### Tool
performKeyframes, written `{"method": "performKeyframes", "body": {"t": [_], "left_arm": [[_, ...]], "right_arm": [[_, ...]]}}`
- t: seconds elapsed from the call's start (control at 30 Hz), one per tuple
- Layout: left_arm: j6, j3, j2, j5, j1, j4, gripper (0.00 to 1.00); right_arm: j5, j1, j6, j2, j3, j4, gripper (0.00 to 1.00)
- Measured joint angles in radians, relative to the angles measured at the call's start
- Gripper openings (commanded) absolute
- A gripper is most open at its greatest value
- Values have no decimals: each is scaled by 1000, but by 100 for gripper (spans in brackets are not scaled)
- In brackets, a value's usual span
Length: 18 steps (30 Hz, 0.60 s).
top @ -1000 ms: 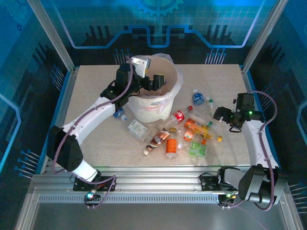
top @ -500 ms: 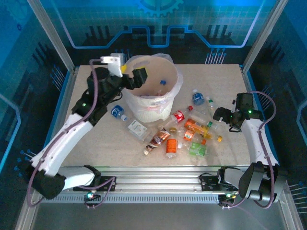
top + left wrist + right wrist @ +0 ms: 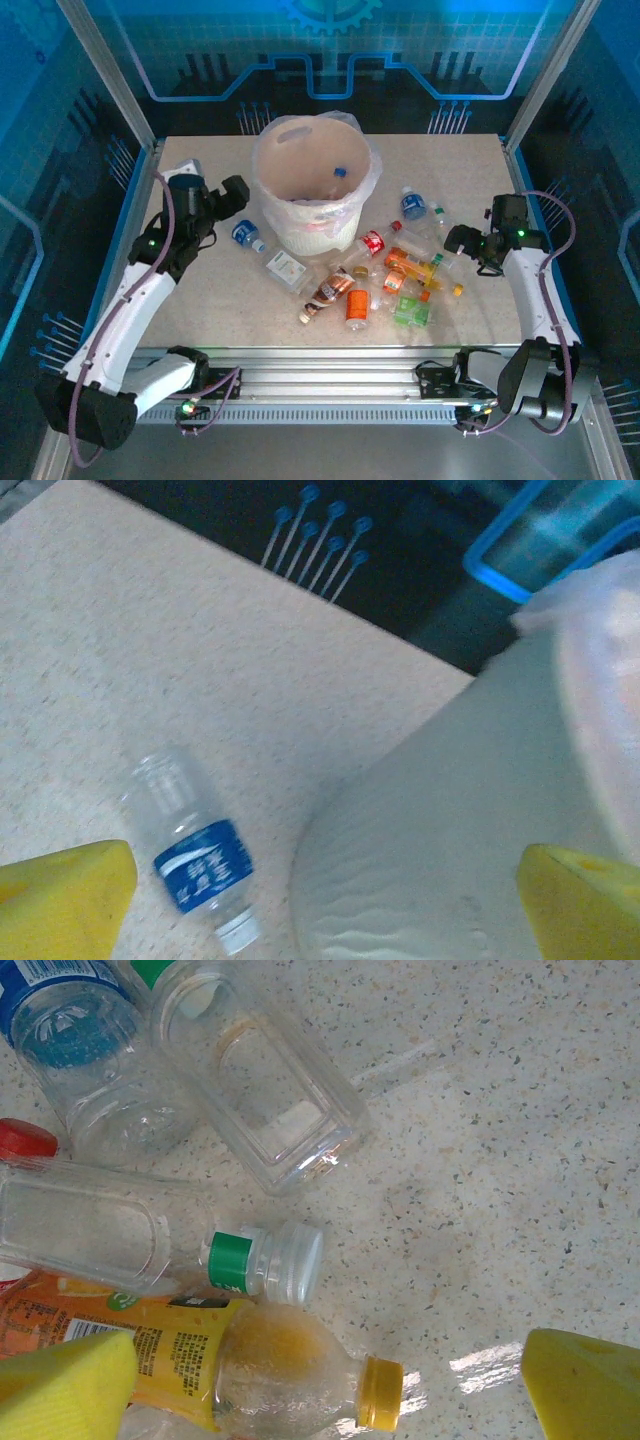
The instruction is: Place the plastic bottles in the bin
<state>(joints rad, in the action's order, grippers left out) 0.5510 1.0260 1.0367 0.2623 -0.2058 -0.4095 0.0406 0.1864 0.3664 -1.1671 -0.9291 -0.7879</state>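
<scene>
The blue-labelled bottle beside the bin lies clear of the bin's side (image 3: 345,875), so I should keep lowering my left gripper until its fingers straddle the bottle's blue label (image 3: 243,232).
The bin (image 3: 300,215) is a white bucket with a clear bag, at the table's middle back. A blue-capped bottle (image 3: 338,178) rests inside it. My left gripper (image 3: 233,192) hangs open and empty just left of the bin. Its yellow fingertips (image 3: 60,895) frame the bin wall (image 3: 450,810) and a blue-labelled bottle (image 3: 200,865) lying on the table. Several bottles (image 3: 390,280) lie in a pile right of the bin. My right gripper (image 3: 460,240) is open over the pile's right edge, above a yellow-capped orange-labelled bottle (image 3: 290,1370) and a green-banded clear bottle (image 3: 150,1240).
A flat clear bottle with a white label (image 3: 285,268) lies in front of the bin. A blue-labelled bottle (image 3: 412,205) sits at the pile's far end. Metal frame posts and blue panels wall the table. Bare tabletop (image 3: 200,290) stretches at the front left.
My left arm has swung back from over the bin to its left side, and a blue-capped bottle now lies inside the bin. The right arm has held still.
</scene>
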Motion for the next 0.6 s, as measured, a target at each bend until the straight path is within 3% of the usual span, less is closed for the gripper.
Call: {"method": "performKeyframes", "body": {"t": [0.2, 0.6], "left_arm": [[62, -76, 8, -5, 52, -12, 99], [129, -134, 147, -23, 60, 51, 99]], "right_arm": [[3, 0, 5, -18, 0, 0, 100], [12, 0, 19, -17, 22, 3, 100]]}}
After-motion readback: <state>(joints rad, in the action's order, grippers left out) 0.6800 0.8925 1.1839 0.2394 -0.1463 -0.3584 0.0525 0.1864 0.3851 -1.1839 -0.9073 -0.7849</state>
